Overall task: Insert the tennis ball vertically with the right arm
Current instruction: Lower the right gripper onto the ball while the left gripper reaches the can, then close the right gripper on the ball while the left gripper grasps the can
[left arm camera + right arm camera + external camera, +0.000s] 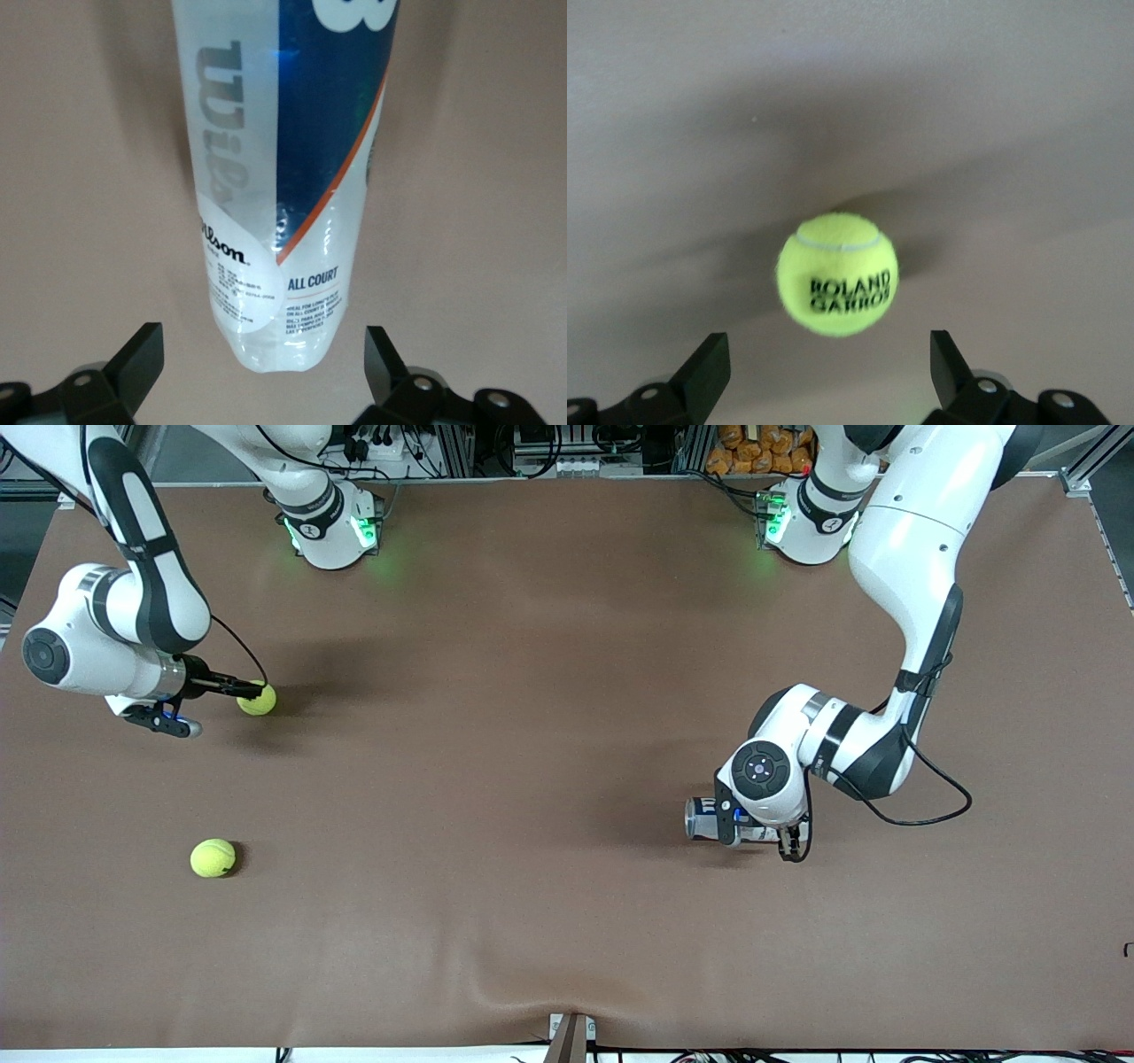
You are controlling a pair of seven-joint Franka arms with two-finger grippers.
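I expect the tennis ball (257, 701) to fall deep inside the can (702, 819) when I put it in, because the can is a straight tube about as wide as the ball.
A yellow-green tennis ball (257, 699) printed ROLAND GARROS (837, 273) rests on the brown table toward the right arm's end. My right gripper (241, 689) (830, 372) is low beside it and open, the ball just ahead of its fingertips and untouched. A clear Wilson ball can (709, 819) (283, 177) with a blue label lies on its side toward the left arm's end. My left gripper (788, 840) (264, 372) hangs open over the can's rounded closed end, its black fingers (142, 359) standing apart from the plastic on either side.
A second tennis ball (213, 858) lies nearer the front camera than the first, at the right arm's end. A black cable (921, 797) loops off the left arm over the table. The brown mat (532, 691) covers the whole tabletop.
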